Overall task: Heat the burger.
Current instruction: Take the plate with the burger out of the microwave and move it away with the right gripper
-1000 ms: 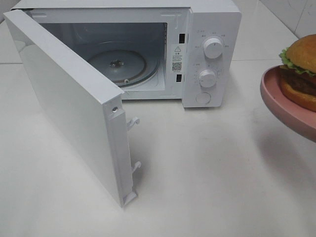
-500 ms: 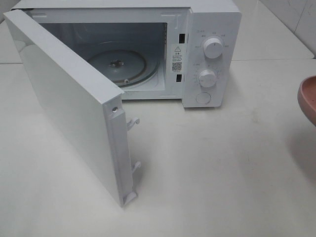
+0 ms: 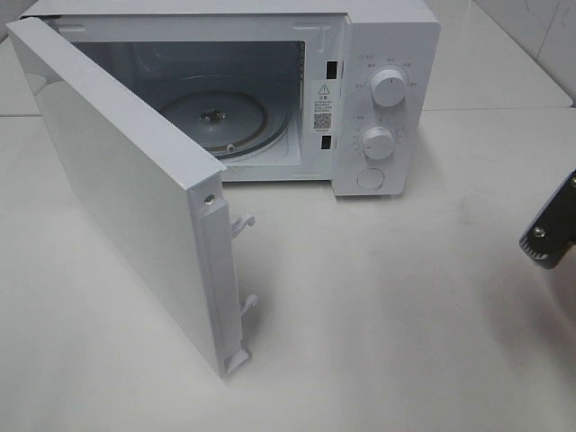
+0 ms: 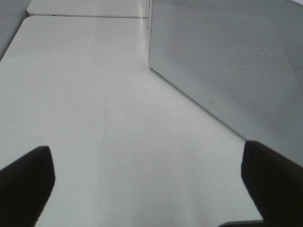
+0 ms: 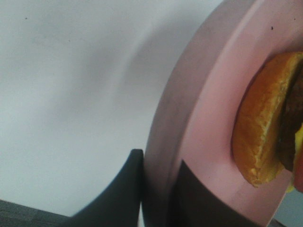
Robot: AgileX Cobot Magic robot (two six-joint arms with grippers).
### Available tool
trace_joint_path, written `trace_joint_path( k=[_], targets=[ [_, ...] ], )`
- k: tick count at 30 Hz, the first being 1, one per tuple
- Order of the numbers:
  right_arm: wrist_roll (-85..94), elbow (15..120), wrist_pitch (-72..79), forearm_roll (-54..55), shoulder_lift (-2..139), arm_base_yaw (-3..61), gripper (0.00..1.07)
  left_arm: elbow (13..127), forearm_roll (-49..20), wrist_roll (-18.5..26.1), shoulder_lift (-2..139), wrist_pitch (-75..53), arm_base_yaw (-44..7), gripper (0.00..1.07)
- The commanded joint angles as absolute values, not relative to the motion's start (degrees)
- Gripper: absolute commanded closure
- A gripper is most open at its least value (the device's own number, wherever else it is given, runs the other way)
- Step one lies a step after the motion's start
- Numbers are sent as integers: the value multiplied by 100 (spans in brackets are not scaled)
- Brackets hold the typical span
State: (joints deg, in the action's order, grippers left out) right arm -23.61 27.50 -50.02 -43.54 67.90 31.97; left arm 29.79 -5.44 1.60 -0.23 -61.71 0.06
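Observation:
My right gripper should keep lowering the plate until it sits flat and then let go, because the burger is inside the pink plate's rim (image 5: 265,118) and the white tabletop (image 3: 531,315) is clear.
The burger (image 5: 265,127) shows only in the right wrist view, its brown bun and dark patty lying on a pink plate (image 5: 213,94). My right gripper (image 5: 158,175) is shut on the plate's rim, one dark finger (image 5: 125,189) under it and one on top. In the exterior high view only a grey part of the right arm (image 3: 549,232) shows at the right edge; burger and plate are out of that view. My left gripper (image 4: 149,189) is open and holds nothing, low over the table beside the microwave door (image 4: 236,71).
The white microwave (image 3: 387,99) stands at the back with its door (image 3: 135,180) swung wide open toward the front left. A glass turntable (image 3: 216,117) lies inside. White tabletop (image 3: 405,315) spreads in front and to the right.
The pink plate with the burger has moved right and left the exterior high view. A grey part of the right arm now shows at that edge. The microwave has not moved.

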Motion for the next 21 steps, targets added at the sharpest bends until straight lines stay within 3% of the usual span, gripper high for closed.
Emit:
trace_joint_path(
  k=[1, 13, 21],
  targets=[
    [-3037, 2951, -5151, -4824, 7162, 3186, 107, 2962, -573, 160, -52, -6136, 34, 7],
    [-4922, 3747, -5798, -4973, 8841, 3186, 107, 2962, -573, 160, -52, -6136, 34, 7],
    [-5248, 4016, -5787, -4956, 9843, 3186, 105, 2962, -573, 160, -52, -6136, 34, 7]
  ],
)
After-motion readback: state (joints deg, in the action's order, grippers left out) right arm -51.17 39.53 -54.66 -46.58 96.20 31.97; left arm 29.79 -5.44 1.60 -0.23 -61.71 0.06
